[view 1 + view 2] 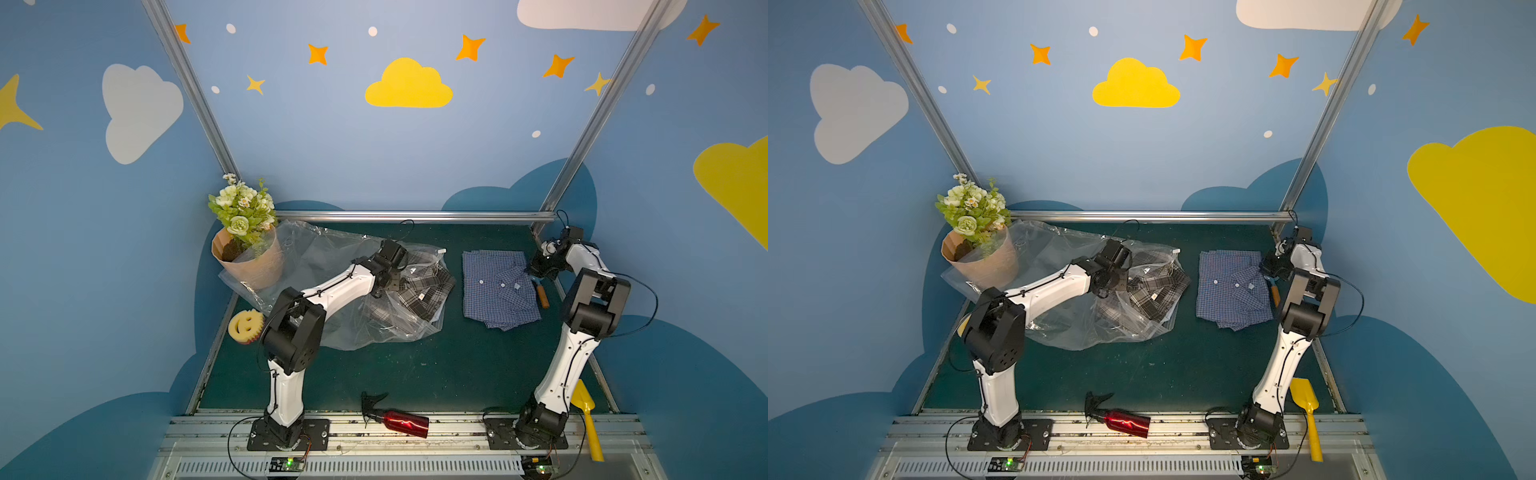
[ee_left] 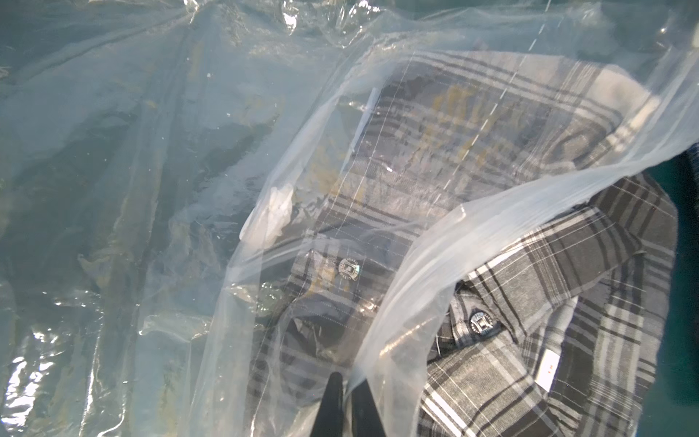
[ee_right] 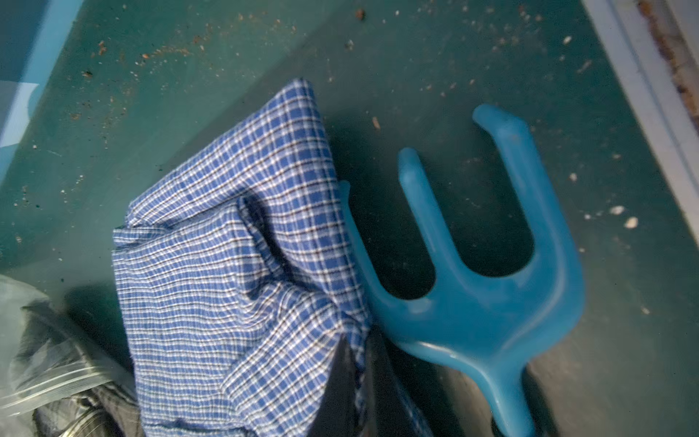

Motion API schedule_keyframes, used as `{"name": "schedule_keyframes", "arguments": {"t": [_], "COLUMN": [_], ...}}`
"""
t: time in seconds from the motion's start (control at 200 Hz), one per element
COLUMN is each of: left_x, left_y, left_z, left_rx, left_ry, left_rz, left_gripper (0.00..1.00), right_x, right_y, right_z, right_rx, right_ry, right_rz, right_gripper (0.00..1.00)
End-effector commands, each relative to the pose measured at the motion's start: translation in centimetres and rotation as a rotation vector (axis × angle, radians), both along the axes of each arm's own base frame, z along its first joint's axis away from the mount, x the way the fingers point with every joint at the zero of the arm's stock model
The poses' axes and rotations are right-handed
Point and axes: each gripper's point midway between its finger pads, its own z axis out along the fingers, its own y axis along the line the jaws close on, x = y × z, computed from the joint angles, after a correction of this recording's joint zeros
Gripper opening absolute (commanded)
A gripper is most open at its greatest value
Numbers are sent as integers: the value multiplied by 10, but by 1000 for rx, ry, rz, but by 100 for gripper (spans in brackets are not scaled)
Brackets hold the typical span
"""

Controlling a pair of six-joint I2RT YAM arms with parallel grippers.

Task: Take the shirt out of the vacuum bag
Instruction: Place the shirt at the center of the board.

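The blue shirt has open table [image 1: 455,261] between it and the bag, so my right gripper should keep sliding the shirt clear of the hand rake [image 3: 484,309], then let go.
The clear vacuum bag [image 1: 328,266] [image 1: 1059,259] lies crumpled at the back left of the green table, its white slider [image 1: 441,251] at the far right corner. A grey plaid shirt [image 1: 422,291] [image 1: 1156,286] [image 2: 548,287] sticks halfway out of the bag's mouth. My left gripper [image 1: 388,286] [image 2: 348,380] is shut on the bag's [image 2: 151,151] upper plastic edge over that shirt. A blue checked shirt [image 1: 494,286] [image 1: 1229,286] [image 3: 234,283] lies folded on the table outside the bag. My right gripper [image 1: 536,272] [image 3: 357,355] is shut on its right edge.
A paper-wrapped flower bouquet [image 1: 245,245] stands behind the bag's left end, which drapes over its front. A smiley sponge [image 1: 245,326] lies at the left edge. A blue hand rake [image 3: 484,287] [image 1: 541,295] lies beside the blue shirt. A red spray bottle [image 1: 401,419] and a yellow shovel [image 1: 586,415] lie in front.
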Motion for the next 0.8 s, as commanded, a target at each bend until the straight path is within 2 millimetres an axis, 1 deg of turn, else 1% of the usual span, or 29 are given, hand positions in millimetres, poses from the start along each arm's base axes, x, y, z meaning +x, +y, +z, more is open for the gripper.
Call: {"name": "schedule_keyframes", "arguments": {"t": [0.0, 0.085, 0.265, 0.375, 0.456, 0.536, 0.566, 0.651, 0.711, 0.796], "left_x": [4, 3, 2, 0, 0, 0, 0, 0, -1, -2], "left_y": [7, 7, 9, 11, 11, 10, 9, 8, 8, 11], "left_z": [12, 13, 13, 13, 13, 12, 13, 14, 14, 14], "left_rx": [2, 2, 4, 8, 6, -1, -5, -12, -12, -7], "left_ry": [-12, -13, -15, -17, -19, -18, -19, -21, -19, -22], "left_rz": [22, 21, 26, 28, 29, 27, 27, 25, 24, 26], "left_gripper": [8, 8, 8, 8, 8, 8, 8, 8, 8, 8], "right_x": [6, 8, 12, 10, 9, 8, 7, 4, 2, 1], "right_y": [15, 24, 31, 29, 31, 32, 32, 34, 33, 27], "right_z": [3, 2, 0, 1, 6, 9, 10, 12, 16, 28], "right_rx": [14, 9, 29, 8, 13, 17, 17, 16, 5, -40], "right_ry": [-30, -29, -32, -23, -27, -24, -19, -23, -22, -32], "right_rz": [59, 71, 59, 55, 48, 41, 39, 43, 49, 43], "right_gripper": [0, 0, 0, 0, 0, 3, 6, 21, 26, 31]}}
